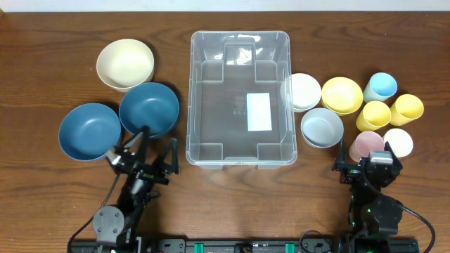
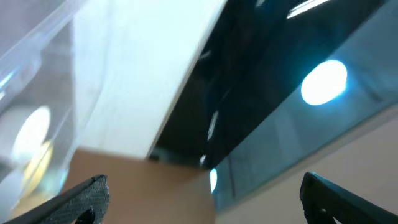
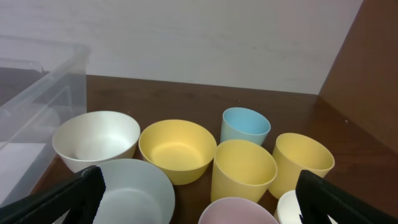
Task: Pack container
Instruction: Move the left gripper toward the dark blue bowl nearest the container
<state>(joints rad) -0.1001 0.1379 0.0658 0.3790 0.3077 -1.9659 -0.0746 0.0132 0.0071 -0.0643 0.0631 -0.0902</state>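
My left gripper is close to where the dark blue bowls meet (image 1: pixel 121 126). It should swing around and grab the bowl farther from the container by its outer rim (image 1: pixel 61 140).
The clear container (image 1: pixel 239 33) stands empty in the middle of the table, with a white label on its floor. My left gripper (image 1: pixel 156 139) is open at the near left, its tips by the rim of a dark blue bowl (image 1: pixel 149 109). In the left wrist view the gripper (image 2: pixel 208 199) holds nothing, the room and its lights fill much of the frame, and the container's clear wall (image 2: pixel 37 74) shows at left. My right gripper (image 1: pixel 369 151) is open at the near right, over a pink cup (image 1: pixel 367 145). The right wrist view shows the gripper (image 3: pixel 202 202) empty above that cup (image 3: pixel 239 211).
Left of the container sit a cream bowl (image 1: pixel 125 63) and a second dark blue bowl (image 1: pixel 89 131). On the right are white (image 1: pixel 304 91), yellow (image 1: pixel 342 95) and pale grey-blue (image 1: pixel 322 127) bowls, and light blue (image 1: pixel 380 86), yellow (image 1: pixel 373 114), (image 1: pixel 407 108) and white (image 1: pixel 398 143) cups.
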